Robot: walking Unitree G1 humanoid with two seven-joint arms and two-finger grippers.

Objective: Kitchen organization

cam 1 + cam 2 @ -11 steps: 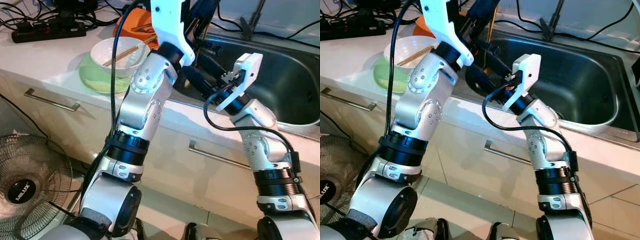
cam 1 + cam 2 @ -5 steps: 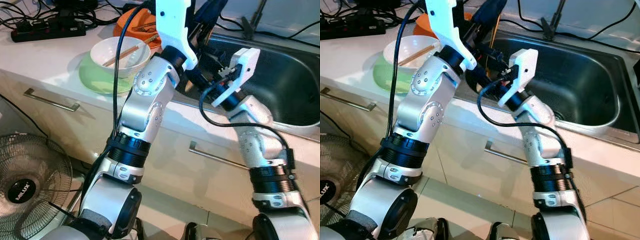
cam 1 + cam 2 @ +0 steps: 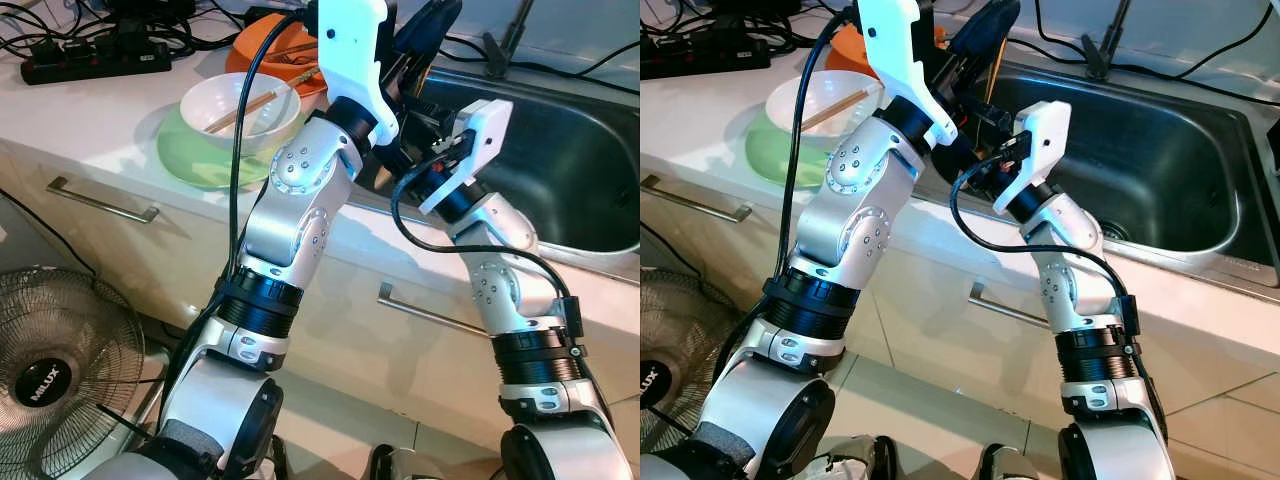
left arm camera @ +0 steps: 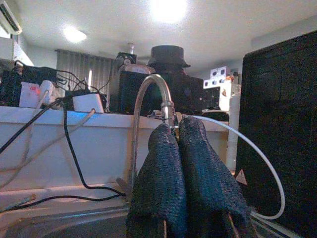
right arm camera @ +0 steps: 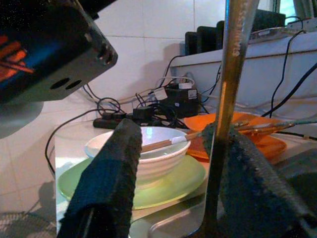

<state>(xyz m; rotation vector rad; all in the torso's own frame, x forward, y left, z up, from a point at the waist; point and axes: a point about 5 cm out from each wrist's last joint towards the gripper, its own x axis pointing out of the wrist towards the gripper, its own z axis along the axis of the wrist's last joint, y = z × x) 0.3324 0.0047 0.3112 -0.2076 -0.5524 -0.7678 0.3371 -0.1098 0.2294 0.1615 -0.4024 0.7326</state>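
Note:
My gripper will carry the stamped utensil handle (image 5: pixel 227 101) into the sink. The handle narrows, then flares at the bottom (image 5: pixel 207 229), so I should expect hidden fork teeth below.
My left gripper (image 3: pixel 983 22) is raised over the near left corner of the sink (image 3: pixel 1160 150), shut on a stainless steel utensil that hangs straight down from it. In the left wrist view its fingers (image 4: pixel 163 178) press together. My right gripper (image 3: pixel 978 172) reaches in from the right, open, its fingers (image 5: pixel 111 183) on either side of the hanging utensil (image 5: pixel 229 99), which stands close to one finger. On the counter to the left, a white bowl (image 3: pixel 240 105) with a chopstick (image 3: pixel 262 95) across it sits on a green plate (image 3: pixel 190 155).
An orange plate (image 3: pixel 262 50) lies behind the bowl. A power strip (image 3: pixel 90 62) with cables is at the back left. A faucet (image 4: pixel 148 89) rises behind the sink. Drawer handles (image 3: pixel 105 205) line the cabinet front; a floor fan (image 3: pixel 60 370) stands at lower left.
My right gripper has moved left and up to bracket the hanging utensil. My left arm has moved slightly to the right with the steel utensil still held.

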